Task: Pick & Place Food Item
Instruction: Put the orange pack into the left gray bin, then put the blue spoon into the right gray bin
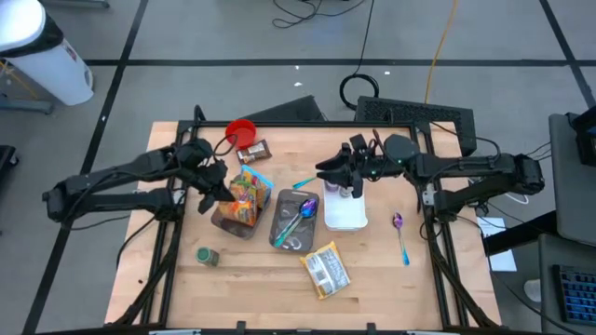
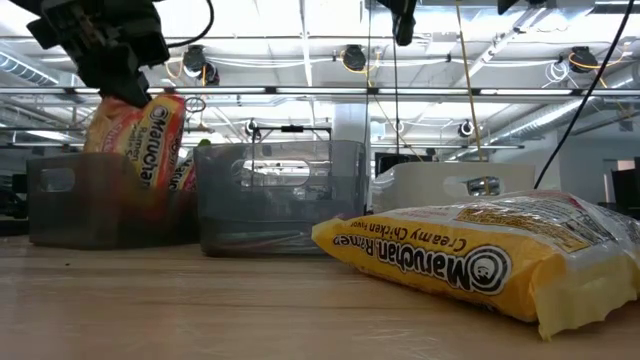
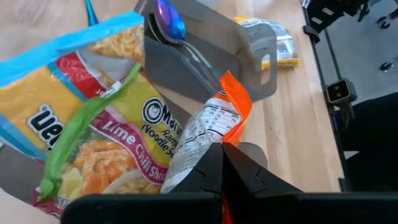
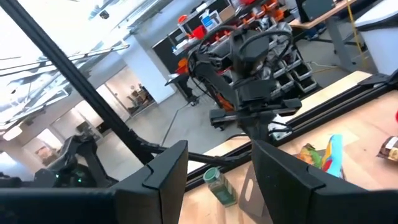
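Note:
My left gripper already has the orange packet's lower part (image 2: 148, 200) inside the grey bin (image 2: 75, 210) next to the other packets. It should go on lowering the packet until the packet settles, and then let go.
An orange ramen packet (image 2: 150, 140) hangs from my left gripper (image 1: 214, 191), which is shut on it, over a grey bin (image 1: 223, 221) at the table's middle left. Two more packets, a blue-edged one (image 3: 43, 112) and a green-edged one (image 3: 118, 155), stand in that bin. A yellow ramen packet (image 1: 326, 270) lies flat on the table near the front. My right gripper (image 1: 328, 173) hovers open above a white container (image 1: 345, 212), with nothing between its fingers (image 4: 168, 177). My left gripper pinches the orange packet by its crimped orange end (image 3: 233, 102) between its two fingers (image 3: 208, 171). The fingers slant down from the table's left. The packet hangs tilted below them, its lower part (image 2: 140, 185) down inside the grey bin.
A second grey bin (image 1: 282, 223) with spoons stands between the first bin and the white container. A purple spoon (image 1: 399, 233) lies at the right, a green jar (image 1: 207, 256) near the front left, a red cup (image 1: 241, 131) and a brown packet (image 1: 254, 149) at the back.

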